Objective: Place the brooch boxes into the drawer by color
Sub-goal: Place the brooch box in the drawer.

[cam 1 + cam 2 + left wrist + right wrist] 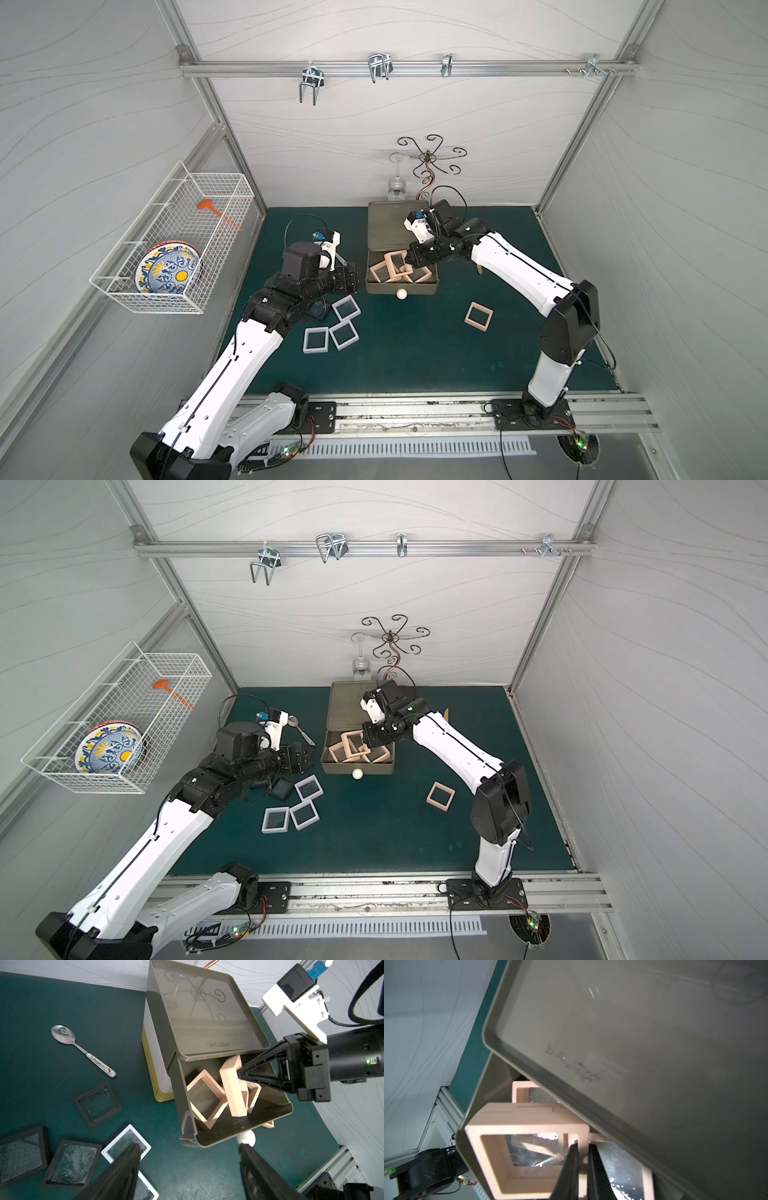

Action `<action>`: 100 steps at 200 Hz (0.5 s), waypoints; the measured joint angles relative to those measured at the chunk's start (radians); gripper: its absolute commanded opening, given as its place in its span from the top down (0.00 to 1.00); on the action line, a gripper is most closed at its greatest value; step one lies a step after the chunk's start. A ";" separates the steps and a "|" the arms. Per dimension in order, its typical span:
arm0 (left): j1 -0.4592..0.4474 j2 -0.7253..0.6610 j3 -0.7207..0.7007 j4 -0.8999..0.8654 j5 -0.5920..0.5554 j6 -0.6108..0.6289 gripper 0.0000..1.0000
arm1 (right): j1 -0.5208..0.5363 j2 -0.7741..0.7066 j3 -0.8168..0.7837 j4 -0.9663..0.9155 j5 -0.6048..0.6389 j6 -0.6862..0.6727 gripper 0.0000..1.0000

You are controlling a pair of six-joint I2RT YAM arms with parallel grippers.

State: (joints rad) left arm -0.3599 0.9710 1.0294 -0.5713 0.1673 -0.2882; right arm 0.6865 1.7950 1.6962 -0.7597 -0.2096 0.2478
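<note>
I should keep moving the held pink box (397,263), which hangs inside the drawer's sides, with my right gripper toward the pink box (420,275) below until it rests there, then let go.
The drawer's (419,288) olive-grey top tier is pulled out, white ball knob (246,1138) at its front. Several peach-pink brooch boxes lie inside. One pink box (527,1118) stands on edge there, and my right gripper (582,1147) is shut on its frame. Another pink box (478,316) lies on the mat to the right. Three white boxes (343,335) and black boxes (97,1104) lie on the mat left of the drawer. My left gripper (189,1146) hangs open over the mat by the drawer's front left corner, holding nothing.
A spoon (83,1051) lies on the mat left of the drawer unit. A wine glass (396,189) and a copper wire stand (428,166) are behind it. A wire basket (174,249) with plates hangs on the left wall.
</note>
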 measured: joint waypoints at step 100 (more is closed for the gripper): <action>0.000 0.000 0.000 -0.001 0.000 0.000 0.21 | -0.021 -0.008 0.077 -0.178 0.120 -0.092 1.00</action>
State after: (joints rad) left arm -0.3595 0.9710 1.0294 -0.5720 0.1677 -0.2878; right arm 0.6659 1.7866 1.7733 -0.9375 -0.0895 0.1562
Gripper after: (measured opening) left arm 0.785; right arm 0.101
